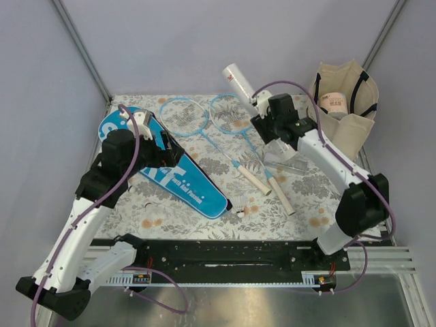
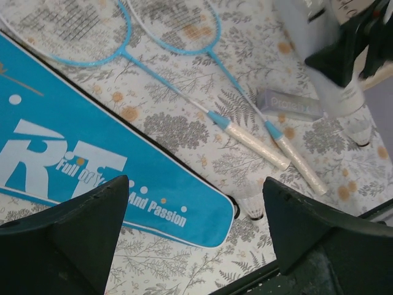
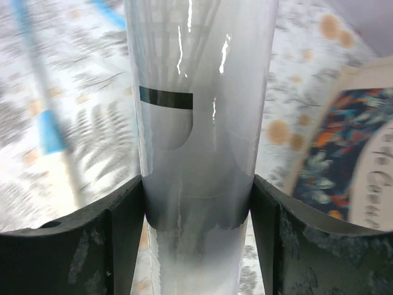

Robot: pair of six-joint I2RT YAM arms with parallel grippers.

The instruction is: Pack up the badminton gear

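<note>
My right gripper should swing the white tube's top end [image 1: 236, 78] over, since it points away from my left gripper, before my left gripper pinches the tube's rim [image 1: 230, 68].
Two light-blue rackets [image 1: 204, 122] lie side by side on the floral cloth, their white handles [image 1: 269, 185] pointing to the near right; they also show in the left wrist view [image 2: 184, 49]. The blue "SPORT" cover [image 1: 167, 170] lies flat at the left. The small white shuttlecock [image 1: 240, 210] lies on its side by the cover's near tip [image 2: 250, 206]. My left gripper [image 1: 177, 155] hovers open and empty above the cover [image 2: 92, 160]. My right gripper [image 1: 264, 117] is shut on the white tube [image 1: 238, 78], held tilted above the racket heads; the tube [image 3: 196, 92] fills the right wrist view.
A beige tote [image 1: 351, 112] with black handles stands at the back right with a patterned roll [image 1: 334, 102] inside. A small grey box [image 2: 288, 103] lies on the cloth next to the racket handles. Grey walls enclose the table; a black rail [image 1: 225, 252] runs along the near edge.
</note>
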